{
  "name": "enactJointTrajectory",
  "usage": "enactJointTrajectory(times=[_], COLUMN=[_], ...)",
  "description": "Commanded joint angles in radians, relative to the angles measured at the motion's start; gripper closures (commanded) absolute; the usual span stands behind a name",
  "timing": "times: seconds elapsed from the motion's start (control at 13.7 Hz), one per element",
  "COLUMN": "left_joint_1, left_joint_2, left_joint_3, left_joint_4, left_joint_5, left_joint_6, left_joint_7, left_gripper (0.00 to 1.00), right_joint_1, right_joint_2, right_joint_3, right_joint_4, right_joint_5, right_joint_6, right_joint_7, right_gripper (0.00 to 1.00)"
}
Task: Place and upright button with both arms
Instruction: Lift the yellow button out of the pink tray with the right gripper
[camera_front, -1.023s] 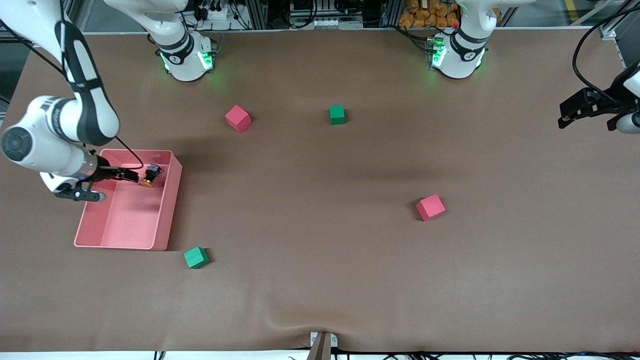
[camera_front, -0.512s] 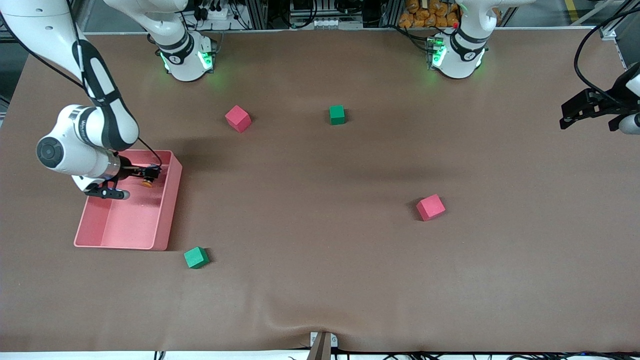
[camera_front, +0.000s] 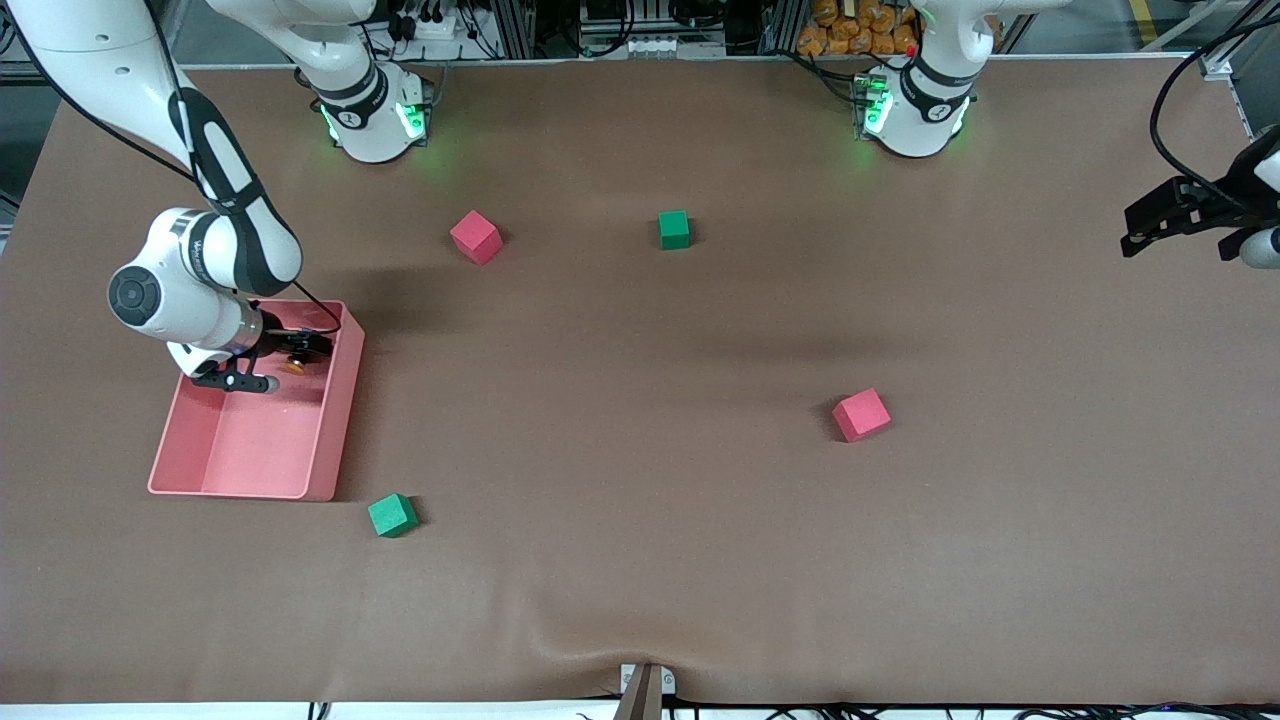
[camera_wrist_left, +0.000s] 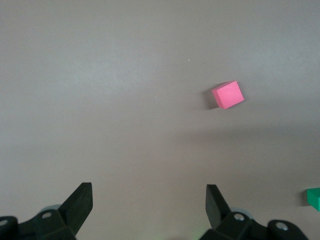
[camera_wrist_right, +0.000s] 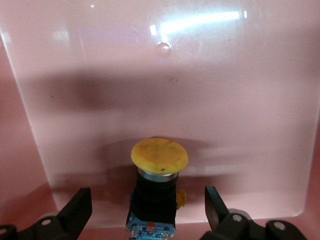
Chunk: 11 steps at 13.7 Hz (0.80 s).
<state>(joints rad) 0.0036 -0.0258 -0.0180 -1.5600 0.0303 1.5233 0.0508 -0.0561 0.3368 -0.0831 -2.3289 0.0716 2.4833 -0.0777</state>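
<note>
The button (camera_wrist_right: 156, 192) will stay on its side as the robot carries it out, because the yellow cap (camera_wrist_right: 159, 156) and blue base are lying flat in the pink bin.
The button (camera_wrist_right: 157, 182), a yellow cap on a black body with a blue base, lies on its side in the pink bin (camera_front: 340, 420). My right gripper (camera_wrist_right: 147, 201) is open and low in the bin, one finger on each side of the button's body without touching it. In the front view only the yellow cap of the button (camera_front: 293, 367) peeks out under the right gripper (camera_front: 305, 347). My left gripper (camera_front: 1160, 215) waits in the air at the left arm's end of the table, and the left gripper (camera_wrist_left: 148, 194) stands open with nothing between its fingers.
Red cubes (camera_front: 475, 237) (camera_front: 861, 414) and green cubes (camera_front: 674, 229) (camera_front: 392, 515) lie scattered on the brown table. The left wrist view shows a red cube (camera_wrist_left: 228, 94) and the edge of a green cube (camera_wrist_left: 314, 196). The cloth wrinkles at the near edge (camera_front: 600, 640).
The right arm has lowered its open gripper over the button in the bin. The left gripper has hardly moved.
</note>
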Motion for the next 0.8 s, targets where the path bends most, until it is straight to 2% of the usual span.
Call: enactJointTrajectory(times=[0.0,0.15,0.22,0.29,0.37,0.44,0.51,0.73], left_joint_1=[0.009,0.009,0.009,0.009,0.01,0.01,0.01,0.027], left_joint_2=[-0.022,-0.023,-0.022,-0.02,-0.02,-0.02,-0.02,-0.022], left_joint_3=[0.0,0.0,0.0,0.0,0.0,0.0,0.0,0.0], left_joint_4=[-0.008,-0.011,-0.009,-0.008,-0.009,-0.008,-0.005,0.001], left_joint_5=[-0.01,-0.016,-0.017,-0.018,-0.018,-0.018,-0.018,-0.035], left_joint_6=[-0.017,-0.017,-0.017,-0.017,-0.017,-0.017,-0.017,-0.015], left_joint_7=[0.021,0.021,0.021,0.021,0.021,0.021,0.021,0.021], left_gripper=[0.0,0.0,0.0,0.0,0.0,0.0,0.0,0.0], right_joint_1=[0.004,0.006,0.004,0.002,-0.001,-0.005,-0.011,-0.014], right_joint_2=[0.042,0.05,0.05,0.05,0.05,0.05,0.051,0.048], right_joint_3=[-0.003,-0.003,-0.003,-0.003,-0.004,-0.003,-0.004,-0.004], right_joint_4=[-0.014,-0.013,-0.013,-0.013,-0.013,-0.013,-0.013,-0.009], right_joint_5=[0.022,0.022,0.022,0.02,0.022,0.022,0.022,0.022], right_joint_6=[0.064,0.082,0.08,0.08,0.08,0.08,0.078,0.074], right_joint_7=[-0.04,-0.04,-0.042,-0.042,-0.051,-0.072,-0.086,-0.091], right_gripper=[0.0,0.0,0.28,0.64,0.84,0.96,1.0,1.0])
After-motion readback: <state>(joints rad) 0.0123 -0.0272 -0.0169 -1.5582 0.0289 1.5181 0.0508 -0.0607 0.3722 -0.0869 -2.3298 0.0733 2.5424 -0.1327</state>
